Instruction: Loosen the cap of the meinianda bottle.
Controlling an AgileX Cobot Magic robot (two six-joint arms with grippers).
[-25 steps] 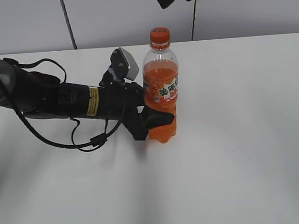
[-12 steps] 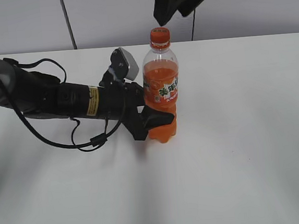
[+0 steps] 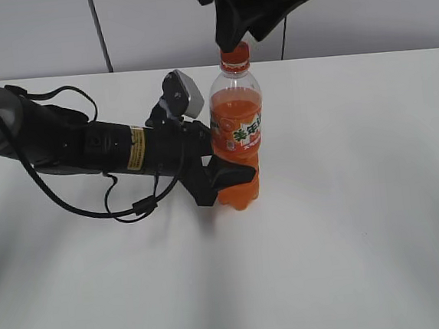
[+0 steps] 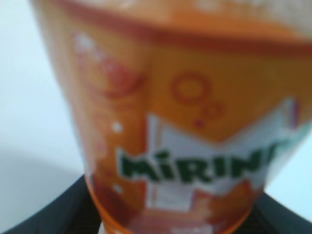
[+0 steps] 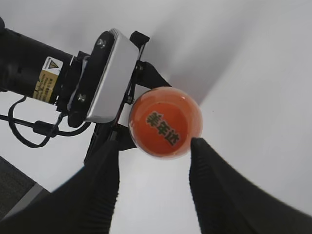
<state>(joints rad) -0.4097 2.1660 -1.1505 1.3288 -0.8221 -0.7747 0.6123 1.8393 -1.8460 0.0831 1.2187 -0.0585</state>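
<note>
The bottle's top (image 3: 236,78) will tilt slightly when I turn the orange cap, because my left gripper is holding the meinianda bottle low on its body.
The meinianda bottle (image 3: 237,136) stands upright on the white table, full of orange drink, with an orange-green-white label. My left gripper (image 3: 222,178) is shut on its lower body; its label (image 4: 195,146) fills the left wrist view. The orange cap (image 3: 234,58) tops the bottle. My right gripper (image 3: 233,34) hangs open just above the cap, its dark fingers partly covering the cap's top edge. In the right wrist view the cap (image 5: 165,122) shows from above with dark print, and the open fingers (image 5: 155,146) stand on either side of it, apart from it.
The left arm (image 3: 87,145) lies low across the table from the left edge, with a loose black cable (image 3: 131,207) beside it. A grey wall with a dark vertical seam (image 3: 98,29) stands behind the table.
My right gripper has come down and to the left from the top of the view until it sits just above the cap. The bottle and left arm have not moved.
</note>
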